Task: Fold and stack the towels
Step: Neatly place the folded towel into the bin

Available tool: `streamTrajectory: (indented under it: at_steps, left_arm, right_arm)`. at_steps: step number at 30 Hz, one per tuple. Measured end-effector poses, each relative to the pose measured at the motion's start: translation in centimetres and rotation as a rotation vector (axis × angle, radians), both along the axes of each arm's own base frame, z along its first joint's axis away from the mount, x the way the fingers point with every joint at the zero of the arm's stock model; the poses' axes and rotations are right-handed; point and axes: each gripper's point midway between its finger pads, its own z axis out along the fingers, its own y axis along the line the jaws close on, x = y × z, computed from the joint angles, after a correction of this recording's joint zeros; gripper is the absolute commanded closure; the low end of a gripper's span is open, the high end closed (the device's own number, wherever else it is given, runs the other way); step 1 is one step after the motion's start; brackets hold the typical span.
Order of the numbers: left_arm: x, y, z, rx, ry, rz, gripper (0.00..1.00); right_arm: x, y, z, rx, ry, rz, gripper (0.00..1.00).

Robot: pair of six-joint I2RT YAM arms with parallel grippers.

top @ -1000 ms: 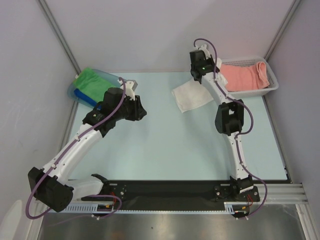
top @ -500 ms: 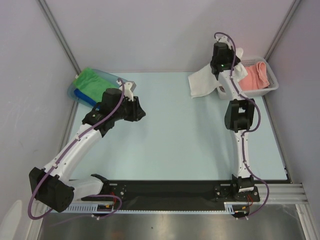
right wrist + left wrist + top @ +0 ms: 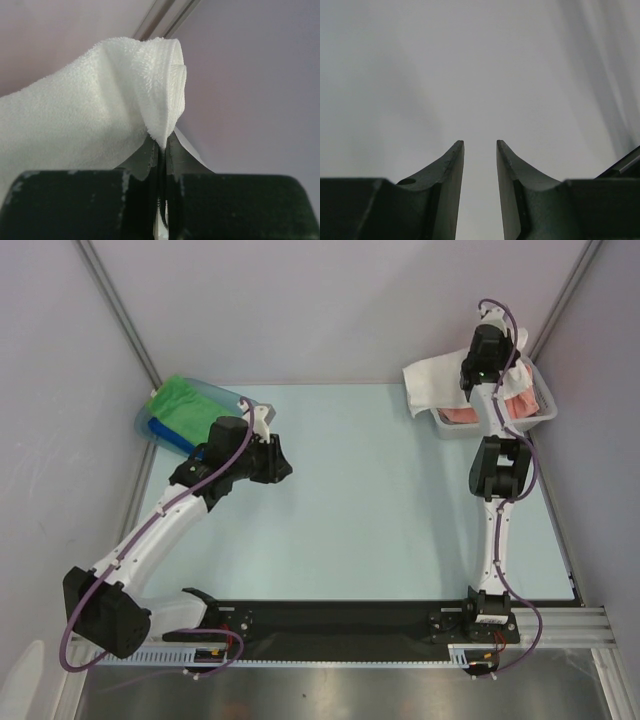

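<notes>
The white towel's loose end (image 3: 420, 386) sticks out past the basket's rim. My right gripper should therefore keep pulling the towel toward the basket's right side until that end falls inside.
A white towel (image 3: 432, 386) hangs in the air by a pinched fold, beside and above the white basket (image 3: 546, 406) at the back right. My right gripper (image 3: 470, 370) is shut on that fold. In the right wrist view the white towel (image 3: 95, 105) bunches out above the closed right gripper (image 3: 161, 142). A salmon pink towel (image 3: 522, 390) lies in the basket. A green towel (image 3: 185, 404) lies folded on the blue tray (image 3: 148, 426) at the back left. My left gripper (image 3: 285, 468) hovers right of the tray; in its wrist view the left gripper (image 3: 480, 145) is open and empty.
Grey enclosure walls stand close behind the basket and the tray, with metal corner posts (image 3: 120, 320). A black rail (image 3: 340, 618) carrying the arm bases runs along the near edge. The right arm (image 3: 497, 470) stretches upright along the table's right side.
My right arm has lifted the white towel off the table and carried it back and to the right, to above the basket. The left arm has hardly moved.
</notes>
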Motion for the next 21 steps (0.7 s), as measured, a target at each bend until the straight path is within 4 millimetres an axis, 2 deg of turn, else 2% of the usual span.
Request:
streamTrajectory:
  at_steps: [17, 21]
  left_arm:
    - [-0.1, -0.2, -0.2, 0.001, 0.006, -0.018, 0.63]
    - [0.0, -0.2, -0.4, 0.004, 0.011, -0.018, 0.63]
  right_arm:
    - [-0.9, -5.4, -3.2, 0.035, 0.034, -0.029, 1.0]
    - [-1.2, -6.5, -3.5, 0.049, 0.024, -0.039, 1.0]
